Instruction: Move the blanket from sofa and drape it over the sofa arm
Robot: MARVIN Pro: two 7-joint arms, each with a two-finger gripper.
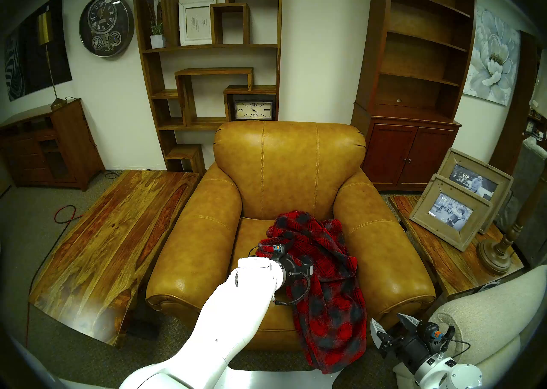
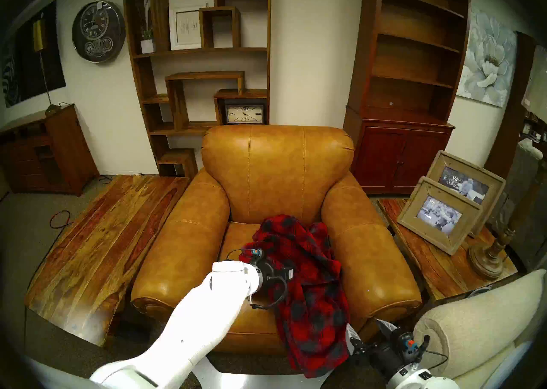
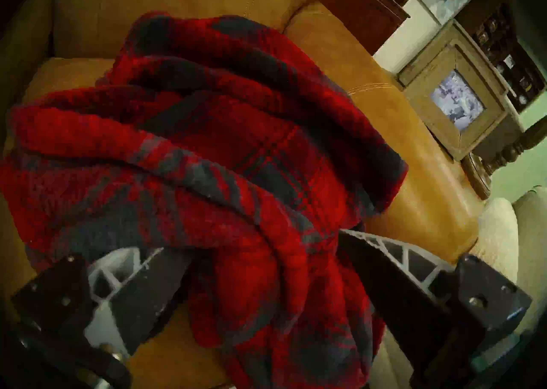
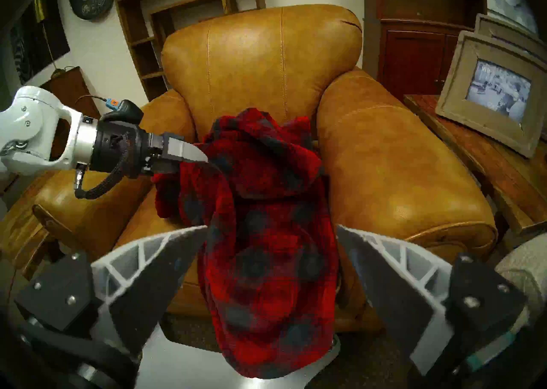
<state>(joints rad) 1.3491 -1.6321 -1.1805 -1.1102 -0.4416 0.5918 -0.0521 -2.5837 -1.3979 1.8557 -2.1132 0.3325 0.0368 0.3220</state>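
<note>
Loose folds are piled together and one end of the blanket hangs free (image 1: pixel 330 343). The whole blanket (image 1: pixel 326 265) will drag along behind the fold in a pile when I pull it.
The red and dark plaid blanket (image 1: pixel 328 299) lies bunched on the right half of the tan leather sofa (image 1: pixel 290 166) seat, and one end hangs over the seat's front edge. My left gripper (image 3: pixel 260 246) is open at the blanket's left side, with a thick fold lying between its fingers (image 3: pixel 381 264). It also shows from the side in the right wrist view (image 4: pixel 201 157). The sofa arm (image 1: pixel 201 249) on the left is bare. My right gripper (image 1: pixel 390 324) is open and empty, low in front of the sofa near the hanging end (image 4: pixel 266 290).
A long wooden table (image 1: pixel 112 246) stands against the sofa's left side. A side table (image 1: pixel 438 258) on the right holds two picture frames (image 1: pixel 450 211) and a lamp base (image 1: pixel 497 249). A cream fabric seat (image 1: pixel 488 320) is beside my right arm. Shelves stand behind.
</note>
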